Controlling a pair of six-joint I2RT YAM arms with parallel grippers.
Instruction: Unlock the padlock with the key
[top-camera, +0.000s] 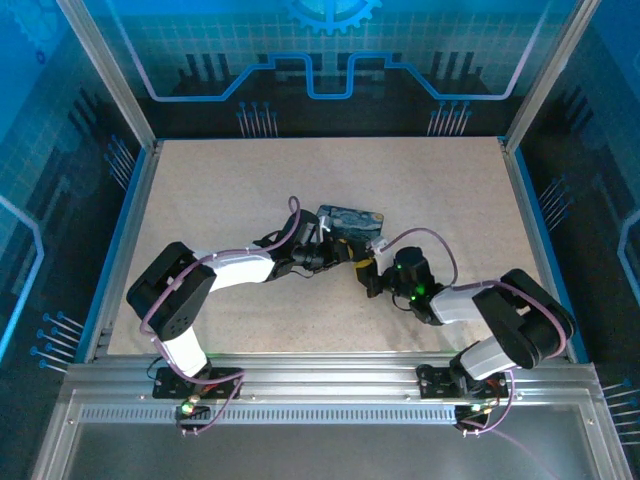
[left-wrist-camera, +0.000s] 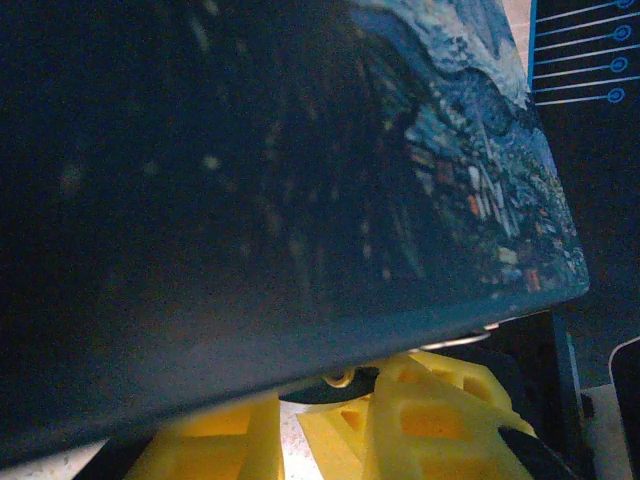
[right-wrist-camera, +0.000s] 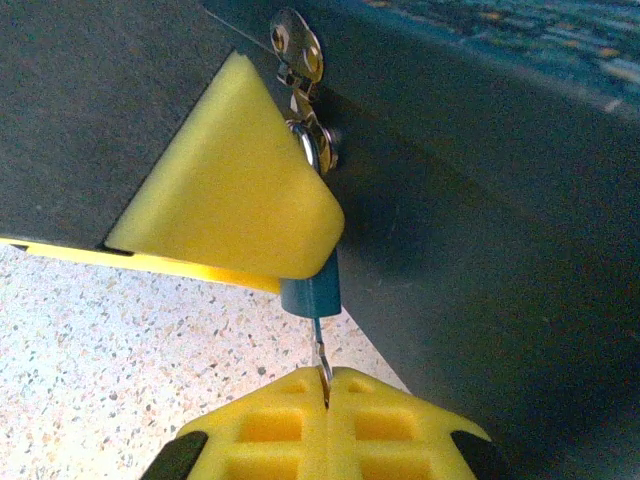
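Observation:
I should open my left gripper, which holds the padlock's body just by its fingers' ends, and pinch the padlock by its shackle before the key turns.
In the right wrist view the padlock shows as a small bluish body. Its silvery shackle hangs from the metal hasp of the painted tin. A yellow finger of my left gripper presses over the lock body and hides most of it. My right gripper is shut on the key. The key is a thin silvery stem that reaches up into the bottom of the lock. From above, both grippers meet at the tin's near edge, with the right gripper just below the left.
The starry-print tin lies near the middle of the speckled table and looms over the left wrist camera. Blue walls and metal rails fence the table. Open tabletop lies to the far side and the left.

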